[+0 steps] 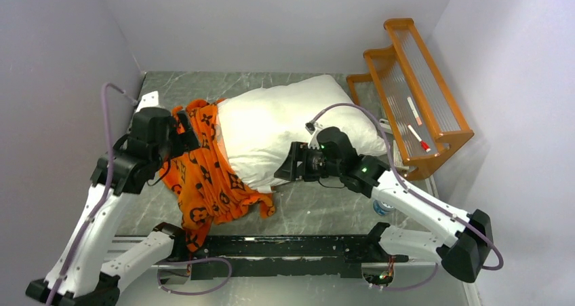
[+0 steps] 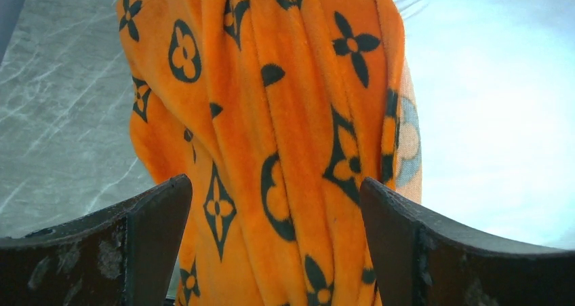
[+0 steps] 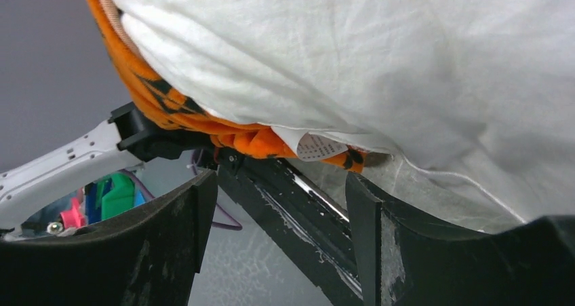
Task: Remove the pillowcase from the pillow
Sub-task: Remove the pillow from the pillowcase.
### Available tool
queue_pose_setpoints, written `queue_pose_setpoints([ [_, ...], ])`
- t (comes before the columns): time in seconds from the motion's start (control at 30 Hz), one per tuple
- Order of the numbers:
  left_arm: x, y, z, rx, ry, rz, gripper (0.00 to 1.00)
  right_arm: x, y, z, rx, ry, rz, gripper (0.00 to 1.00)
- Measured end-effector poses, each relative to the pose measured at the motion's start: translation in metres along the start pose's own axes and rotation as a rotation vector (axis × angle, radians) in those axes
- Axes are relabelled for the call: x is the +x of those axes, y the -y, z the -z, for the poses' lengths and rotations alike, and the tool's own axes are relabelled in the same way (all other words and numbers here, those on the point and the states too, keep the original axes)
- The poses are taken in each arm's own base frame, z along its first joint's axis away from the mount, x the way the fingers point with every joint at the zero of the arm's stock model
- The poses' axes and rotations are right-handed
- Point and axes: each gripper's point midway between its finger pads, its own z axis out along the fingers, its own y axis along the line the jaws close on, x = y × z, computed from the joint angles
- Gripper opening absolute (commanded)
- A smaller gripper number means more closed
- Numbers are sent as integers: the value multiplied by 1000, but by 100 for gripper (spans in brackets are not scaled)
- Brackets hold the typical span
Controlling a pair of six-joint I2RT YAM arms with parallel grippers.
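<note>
The orange pillowcase still hugs the pillow's end (image 1: 222, 144), so my right gripper should hold the pillow's near side while my left gripper pulls the bunched folds (image 1: 184, 173) away.
The white pillow (image 1: 291, 119) lies across the middle of the table. The orange pillowcase (image 1: 210, 177) with dark motifs is bunched against the pillow's left end and trails toward the near edge. My left gripper (image 1: 186, 140) hovers at the top of that bunch. Its jaws (image 2: 274, 184) are open wide, with the pillowcase (image 2: 285, 116) hanging just beyond them and the pillow (image 2: 488, 102) to the right. My right gripper (image 1: 285, 167) is open at the pillow's near-left corner, and nothing sits between its fingertips (image 3: 279, 180). Above them are the pillow (image 3: 380, 68), its small tag (image 3: 319, 146) and orange pillowcase (image 3: 169, 102) tucked under the corner.
An orange wooden rack (image 1: 413, 82) stands at the back right against the wall, touching the pillow's right end. A black rail (image 1: 291, 245) runs along the near edge between the arm bases. Grey walls close in the left, back and right sides.
</note>
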Motion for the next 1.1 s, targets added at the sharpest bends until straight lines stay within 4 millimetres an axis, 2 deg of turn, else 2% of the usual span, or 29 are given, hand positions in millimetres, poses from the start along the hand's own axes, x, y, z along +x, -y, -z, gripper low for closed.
queue_pose_setpoints([
  [0.07,2,-4,8,14,20,36,96,2,3,-7,19,-10,3,72],
  [0.17,18,-11,9,16,0,67,93,4,10,-15,46,-22,-2,72],
  [0.33,75,-18,-4,41,-119,88,89,4,16,-26,69,-24,-6,72],
  [0.4,91,-16,-5,78,-148,101,83,2,15,-29,70,-23,-5,73],
  [0.47,100,-12,-6,117,-162,117,65,-3,13,-33,72,-19,-3,74],
  [0.5,104,-11,-7,128,-171,124,53,-8,11,-36,77,-14,-1,76],
  [0.53,107,-9,-8,137,-182,130,36,-13,11,-38,89,-4,0,76],
  [0.63,115,-8,-12,132,-208,142,7,-30,10,-45,143,36,3,77],
  [0.7,113,-10,-12,124,-195,154,5,-40,12,-48,180,73,5,76],
  [0.83,109,-21,-7,86,-157,172,5,-50,29,-56,275,124,-1,61],
  [0.97,102,-40,5,2,-129,181,5,-54,52,-63,380,150,-24,59],
  [1.1,86,-61,23,-94,-80,188,5,-68,66,-57,408,184,-63,59],
])
